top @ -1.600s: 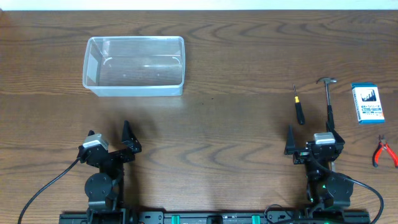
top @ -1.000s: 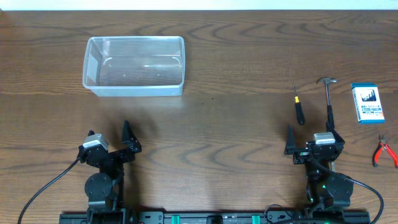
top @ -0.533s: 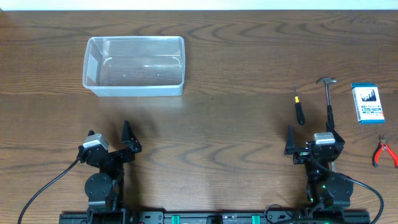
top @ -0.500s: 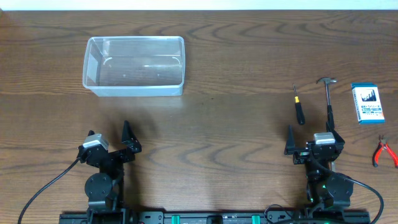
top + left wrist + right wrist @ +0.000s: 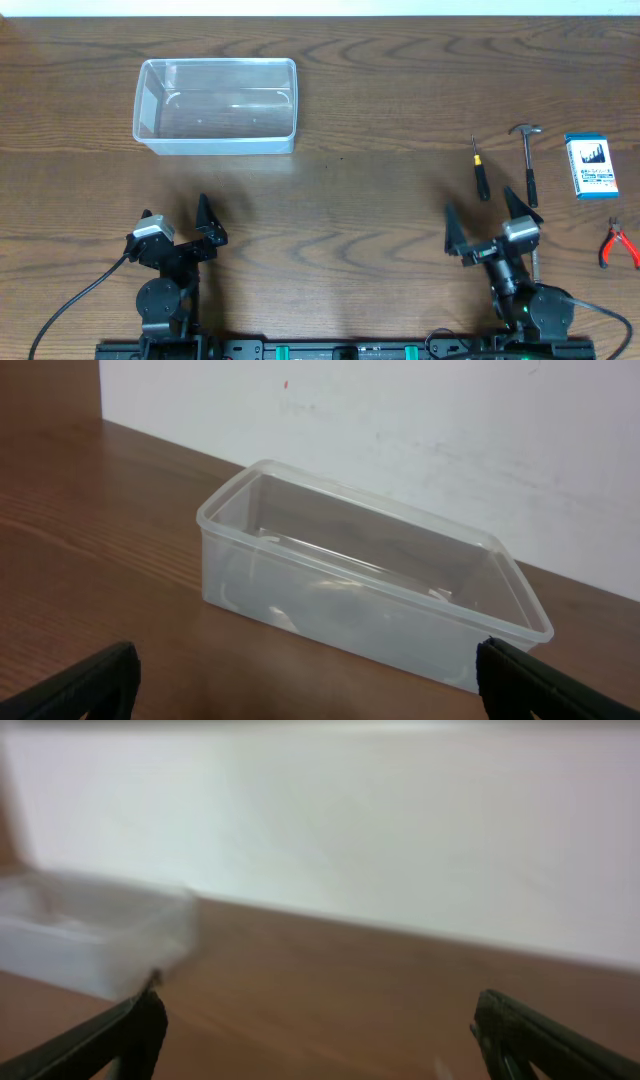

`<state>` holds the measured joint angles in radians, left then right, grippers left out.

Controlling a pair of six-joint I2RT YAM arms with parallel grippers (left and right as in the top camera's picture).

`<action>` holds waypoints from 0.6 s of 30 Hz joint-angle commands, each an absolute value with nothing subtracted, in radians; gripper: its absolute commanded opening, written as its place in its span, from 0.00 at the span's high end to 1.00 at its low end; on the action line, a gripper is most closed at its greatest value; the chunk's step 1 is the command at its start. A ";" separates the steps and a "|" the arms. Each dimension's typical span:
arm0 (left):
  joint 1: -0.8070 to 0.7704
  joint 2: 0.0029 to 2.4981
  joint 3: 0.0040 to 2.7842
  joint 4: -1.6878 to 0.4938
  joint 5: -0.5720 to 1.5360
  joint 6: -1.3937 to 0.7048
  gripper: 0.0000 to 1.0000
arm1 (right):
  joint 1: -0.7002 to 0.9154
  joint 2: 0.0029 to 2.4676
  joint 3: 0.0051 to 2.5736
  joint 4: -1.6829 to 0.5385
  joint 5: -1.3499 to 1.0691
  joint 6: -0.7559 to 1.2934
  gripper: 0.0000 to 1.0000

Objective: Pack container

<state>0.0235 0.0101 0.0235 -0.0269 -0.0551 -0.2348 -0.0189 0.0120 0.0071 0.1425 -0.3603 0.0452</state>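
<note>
I see the container (image 5: pixel 216 106) far from the tools, so next my right gripper grabs its end nearer the tools (image 5: pixel 294 106) and my left gripper the opposite end before packing.
The clear plastic container (image 5: pixel 215 105) stands at the far left of the table, with nothing inside it. My left gripper (image 5: pixel 175 208) rests near the front edge, open and holding nothing, well in front of the tub. In the left wrist view the container (image 5: pixel 370 590) lies straight ahead beyond the open left gripper (image 5: pixel 310 680). My right gripper (image 5: pixel 480 205) is open and holds nothing at the front right, angled toward the left. The right wrist view is blurred, with the container (image 5: pixel 90 945) at its left edge, beyond the right gripper (image 5: pixel 320 1035).
At the right lie a small screwdriver (image 5: pixel 480 170), a hammer (image 5: pixel 528 165), a blue-and-white box (image 5: pixel 589 166) and red-handled pliers (image 5: pixel 617 243). The hammer's handle ends close to the right gripper. A white wall runs behind the table's far edge.
The right arm has swung to the left, its gripper now angled away from the hammer. The left arm and the objects have not moved.
</note>
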 commanded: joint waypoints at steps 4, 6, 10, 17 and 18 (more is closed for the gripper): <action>0.020 0.004 0.004 -0.067 -0.063 -0.219 0.02 | -0.012 0.006 0.009 0.277 -0.533 0.350 0.01; 0.020 0.004 0.004 -0.067 -0.063 -0.219 0.02 | -0.012 0.006 0.029 0.289 -0.537 0.382 0.01; 0.020 0.004 0.004 -0.067 -0.063 -0.219 0.02 | -0.012 0.017 0.123 0.273 -0.575 0.377 0.01; 0.020 0.004 0.004 -0.067 -0.063 -0.219 0.02 | -0.012 0.167 0.436 -0.042 -0.589 0.279 0.01; 0.020 0.004 0.004 -0.067 -0.063 -0.219 0.02 | -0.012 0.207 0.494 -0.107 -0.603 0.254 0.01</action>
